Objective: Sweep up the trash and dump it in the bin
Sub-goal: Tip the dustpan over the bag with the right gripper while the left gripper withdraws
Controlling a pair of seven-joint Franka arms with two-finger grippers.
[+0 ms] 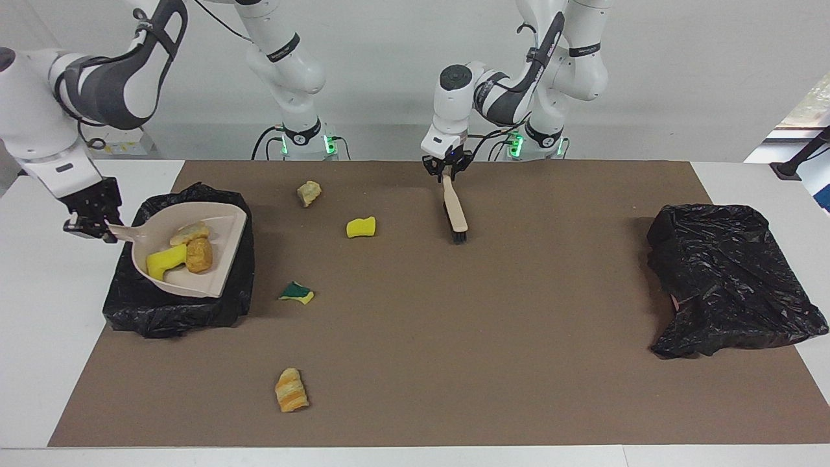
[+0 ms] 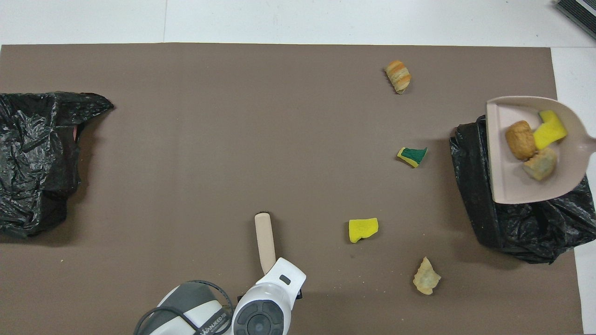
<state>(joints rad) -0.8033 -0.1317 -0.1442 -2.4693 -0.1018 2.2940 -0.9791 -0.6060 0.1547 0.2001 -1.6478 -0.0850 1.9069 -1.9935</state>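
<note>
The dustpan's flat edge (image 1: 233,253) reaches as far as the bin bag's mat-side rim, so the robot's right gripper should pull the dustpan back and tip the trash (image 1: 199,255) into the bin bag.
My right gripper (image 1: 96,227) is shut on the handle of the beige dustpan (image 1: 214,259), held up over the black bin bag (image 1: 178,301) at the right arm's end of the table. In the pan (image 2: 507,186) lie three pieces of trash: a yellow sponge bit (image 1: 165,263), a brown bread lump (image 1: 199,255) and a tan lump (image 1: 190,232). Loose trash on the mat: a tan lump (image 1: 308,192), a yellow sponge (image 1: 361,227), a green-yellow sponge (image 1: 297,292) and a striped bread lump (image 1: 291,390). My left gripper (image 1: 447,174) is letting go of the brush (image 1: 456,211), whose bristles point down at the mat.
A second black bin bag (image 1: 726,279) sits at the left arm's end of the table. A brown mat (image 1: 493,337) covers most of the white table. In the overhead view the left wrist hides the brush's handle end (image 2: 264,239).
</note>
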